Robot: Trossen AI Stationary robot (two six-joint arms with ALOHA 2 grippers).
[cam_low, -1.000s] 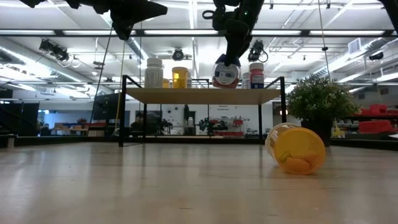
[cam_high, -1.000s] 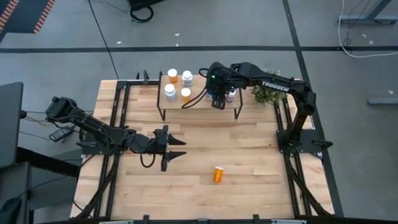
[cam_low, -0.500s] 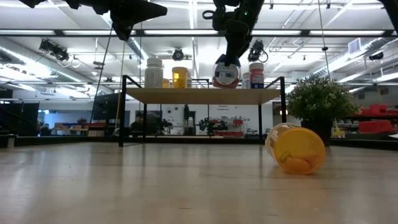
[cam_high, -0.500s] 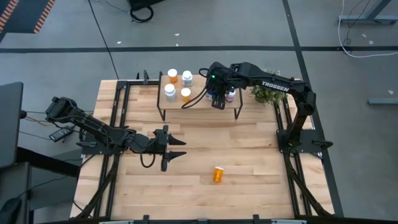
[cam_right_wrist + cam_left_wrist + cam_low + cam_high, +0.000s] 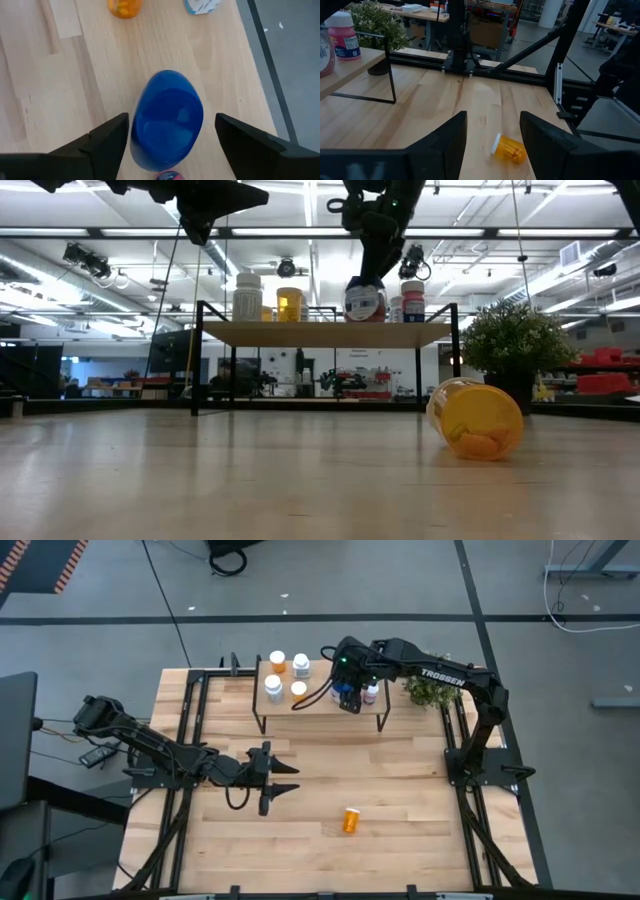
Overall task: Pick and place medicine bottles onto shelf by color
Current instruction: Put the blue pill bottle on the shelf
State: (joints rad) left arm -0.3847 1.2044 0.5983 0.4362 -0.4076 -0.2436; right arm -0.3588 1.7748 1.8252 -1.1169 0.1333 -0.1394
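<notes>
Next, my right gripper closes its fingers and pushes the blue-topped bottle toward the shelf's back [image 5: 227, 82], because the bottle is close to the shelf's front edge [image 5: 365, 326].
The blue-topped bottle [image 5: 167, 122] stands upright on the shelf [image 5: 320, 712], near its right end [image 5: 365, 302]. My right gripper [image 5: 167, 145] hangs over it, open, with a finger on either side of the blue cap; I see no plain touch. A pink bottle [image 5: 372, 692] stands beside it. Several white-capped bottles [image 5: 287, 676] stand on the shelf's left part. One orange bottle [image 5: 351, 820] lies on its side on the table. My left gripper [image 5: 285, 780] hovers open over the table's middle, left of that bottle [image 5: 507, 149].
A small potted plant [image 5: 428, 690] stands right of the shelf, near the table's far right corner. Black frame rails [image 5: 185, 730] run along the table's left and right sides. Bare wood lies between the shelf and the lying orange bottle.
The blue-topped bottle, held slightly tilted just above the shelf board a second ago, has come down and now stands upright on the board. The right gripper has stayed over it. The left arm has kept still.
</notes>
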